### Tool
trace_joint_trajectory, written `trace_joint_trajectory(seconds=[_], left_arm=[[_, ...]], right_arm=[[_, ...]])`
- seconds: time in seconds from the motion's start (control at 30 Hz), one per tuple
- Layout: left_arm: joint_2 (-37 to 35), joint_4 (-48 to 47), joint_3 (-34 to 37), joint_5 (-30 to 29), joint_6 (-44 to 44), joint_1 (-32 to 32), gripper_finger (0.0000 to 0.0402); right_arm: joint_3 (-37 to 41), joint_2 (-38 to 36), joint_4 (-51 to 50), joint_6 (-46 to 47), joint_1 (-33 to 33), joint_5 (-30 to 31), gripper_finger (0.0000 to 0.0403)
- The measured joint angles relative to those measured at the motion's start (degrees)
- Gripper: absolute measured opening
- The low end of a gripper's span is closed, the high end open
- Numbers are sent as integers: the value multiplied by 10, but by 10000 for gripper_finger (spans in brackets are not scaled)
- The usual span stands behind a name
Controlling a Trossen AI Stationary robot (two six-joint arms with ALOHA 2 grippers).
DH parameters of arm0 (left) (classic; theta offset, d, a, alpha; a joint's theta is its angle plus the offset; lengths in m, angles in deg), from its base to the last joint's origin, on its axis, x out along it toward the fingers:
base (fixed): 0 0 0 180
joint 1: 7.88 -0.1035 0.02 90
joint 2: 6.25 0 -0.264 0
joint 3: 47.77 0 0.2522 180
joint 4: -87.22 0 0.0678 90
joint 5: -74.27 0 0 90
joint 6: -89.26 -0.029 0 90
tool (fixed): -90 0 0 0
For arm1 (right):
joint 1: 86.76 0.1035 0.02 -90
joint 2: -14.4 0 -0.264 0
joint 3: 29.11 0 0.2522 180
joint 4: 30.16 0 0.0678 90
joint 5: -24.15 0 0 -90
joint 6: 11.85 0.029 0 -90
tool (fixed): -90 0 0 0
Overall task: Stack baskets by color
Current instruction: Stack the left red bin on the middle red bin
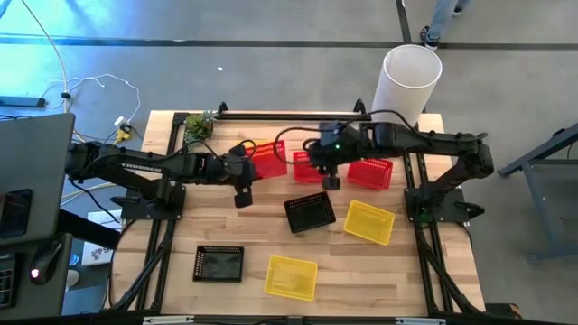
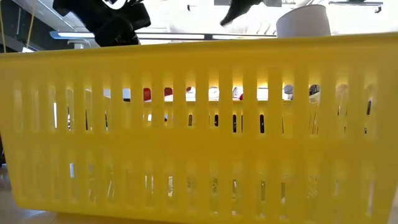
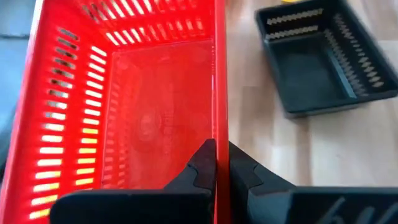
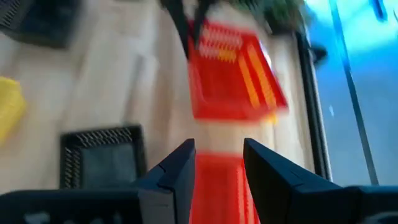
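I can see yellow through the tilted red basket's slots [image 4: 259, 76], so I expect a yellow basket to be hidden underneath when I carry the red basket [image 1: 268, 161] away.
My left gripper [image 1: 253, 165] is shut on a red basket [image 1: 268, 159] at the far middle of the table. Just to its right lies a second red basket [image 1: 307, 169]; my right gripper [image 4: 219, 155] hovers open above it, touching nothing. A third red basket [image 1: 370, 173] sits farther right. Two black baskets [image 1: 309, 213] [image 1: 219, 263] and two yellow baskets [image 1: 369, 222] [image 1: 291, 276] rest open side up on the near half. One yellow basket [image 2: 199, 124] fills the low view. My left gripper holds the red basket by one side wall, at its rim [image 3: 219, 134]. One finger [image 3: 200, 165] is inside the basket and the other [image 3: 244, 169] outside. The fingers slant down from the table's left. The right wrist view shows the basket tilted.
A tall white cylinder [image 1: 409, 79] stands at the far right corner, and a small green plant [image 1: 199, 125] at the far left. Bare wood lies between the black baskets and along the near edge.
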Motion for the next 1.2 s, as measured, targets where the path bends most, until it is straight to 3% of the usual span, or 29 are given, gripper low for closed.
trace_joint_trajectory(seconds=[0.47,1.1,1.2], left_arm=[[0,-28,0,12,56,40,0],[0,-59,0,12,64,66,0],[0,-58,0,12,64,66,0]], right_arm=[[0,80,114,-38,61,-25,122],[0,189,210,-35,68,-14,122],[0,196,210,-35,66,9,122]])
